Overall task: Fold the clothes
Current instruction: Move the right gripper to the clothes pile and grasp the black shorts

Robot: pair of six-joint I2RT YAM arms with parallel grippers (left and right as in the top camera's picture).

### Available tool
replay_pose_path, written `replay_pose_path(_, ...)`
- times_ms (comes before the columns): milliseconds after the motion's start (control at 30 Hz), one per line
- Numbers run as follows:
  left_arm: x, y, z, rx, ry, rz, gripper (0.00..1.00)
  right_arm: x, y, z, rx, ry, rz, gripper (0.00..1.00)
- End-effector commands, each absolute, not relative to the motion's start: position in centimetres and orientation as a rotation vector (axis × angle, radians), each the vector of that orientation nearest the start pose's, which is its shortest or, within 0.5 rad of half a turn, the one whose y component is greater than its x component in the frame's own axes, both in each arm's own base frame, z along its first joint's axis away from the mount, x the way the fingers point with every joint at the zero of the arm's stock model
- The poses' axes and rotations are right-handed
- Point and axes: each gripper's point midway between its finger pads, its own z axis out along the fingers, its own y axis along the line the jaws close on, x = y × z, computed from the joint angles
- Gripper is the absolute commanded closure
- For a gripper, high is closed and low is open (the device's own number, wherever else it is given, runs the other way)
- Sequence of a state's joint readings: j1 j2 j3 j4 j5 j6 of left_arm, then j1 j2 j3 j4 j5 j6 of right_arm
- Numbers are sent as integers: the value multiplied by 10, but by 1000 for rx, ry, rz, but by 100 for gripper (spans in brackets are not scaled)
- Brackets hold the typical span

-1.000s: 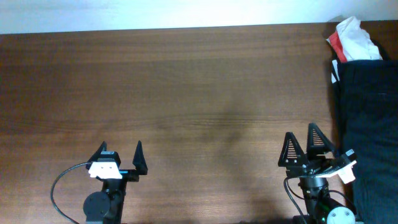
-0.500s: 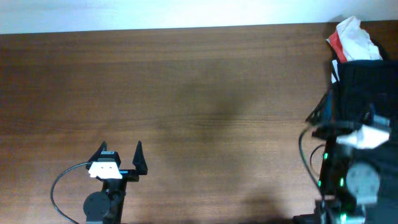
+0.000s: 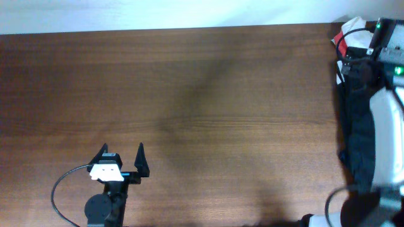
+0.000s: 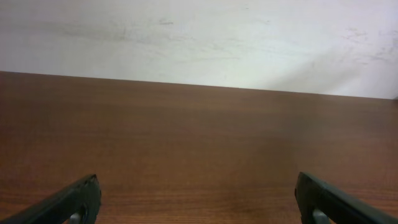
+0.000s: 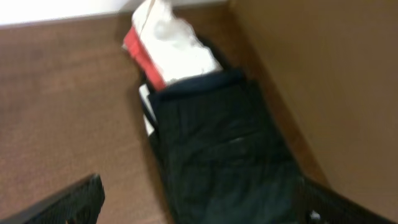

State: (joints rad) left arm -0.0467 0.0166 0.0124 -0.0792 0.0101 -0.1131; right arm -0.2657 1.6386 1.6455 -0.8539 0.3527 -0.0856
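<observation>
I should keep lowering my right gripper, because the black garment's edge [image 3: 343, 120] along the clear table is below my open fingers. I will keep going until they are on both sides of its fabric [image 3: 349, 103], then close them.
A dark black garment [image 3: 360, 120] lies in a pile along the table's right edge, with a white and red garment [image 3: 353, 34] behind it at the far right corner. My right arm [image 3: 385, 126] is raised over this pile. In the right wrist view the black garment [image 5: 217, 143] and the white and red garment [image 5: 171, 53] lie below my open, empty right gripper [image 5: 199, 205]. My left gripper [image 3: 123, 161] is open and empty near the front left; its view shows only bare table between the fingers [image 4: 199, 199].
The brown wooden table [image 3: 189, 94] stretches from the left to the pile. A white wall [image 4: 199, 37] runs behind the far edge. A tan surface [image 5: 336, 81] lies to the right of the clothes in the right wrist view.
My right arm has risen from the front right and swung back along the right edge, now over the clothes pile. The left arm has not moved.
</observation>
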Motion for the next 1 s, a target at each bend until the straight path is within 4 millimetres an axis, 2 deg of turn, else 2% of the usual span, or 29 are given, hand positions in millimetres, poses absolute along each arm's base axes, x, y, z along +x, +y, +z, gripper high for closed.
replay_pose_path(0, 246, -14, 155, -41, 1657, -126, 1, 422, -163, 272, 332, 2416, -489, 1)
replay_pose_path(100, 246, -14, 155, -41, 1657, -126, 1, 430, -166, 278, 334, 2376, -484, 1)
replay_pose_path(167, 246, -14, 155, -41, 1657, -126, 1, 439, -171, 270, 340, 2369, -491, 1)
replay_pose_path(233, 246, -14, 155, -41, 1657, -126, 1, 445, -178, 245, 348, 2423, -504, 1)
replay_pose_path(267, 246, -14, 155, -41, 1657, -126, 1, 449, -182, 223, 351, 2477, -503, 1)
replay_pose_path(333, 246, -14, 155, -41, 1657, -126, 1, 456, -184, 192, 349, 2542, -501, 1)
replay_pose_path(400, 246, -14, 155, -41, 1657, -126, 1, 457, -190, 172, 358, 2583, -536, 1)
replay_pose_path(500, 246, -14, 155, -41, 1657, -126, 1, 451, -206, 129, 384, 2683, -677, 1)
replay_pose_path(633, 246, -14, 155, -41, 1657, -126, 1, 456, -207, 95, 378, 2736, -666, 1)
replay_pose_path(767, 246, -14, 155, -41, 1657, -126, 1, 452, -214, 65, 387, 2793, -704, 1)
replay_pose_path(833, 246, -14, 155, -41, 1657, -126, 1, 452, -217, 54, 392, 2807, -708, 0)
replay_pose_path(967, 246, -14, 155, -41, 1657, -126, 1, 451, -226, 49, 405, 2800, -784, 8)
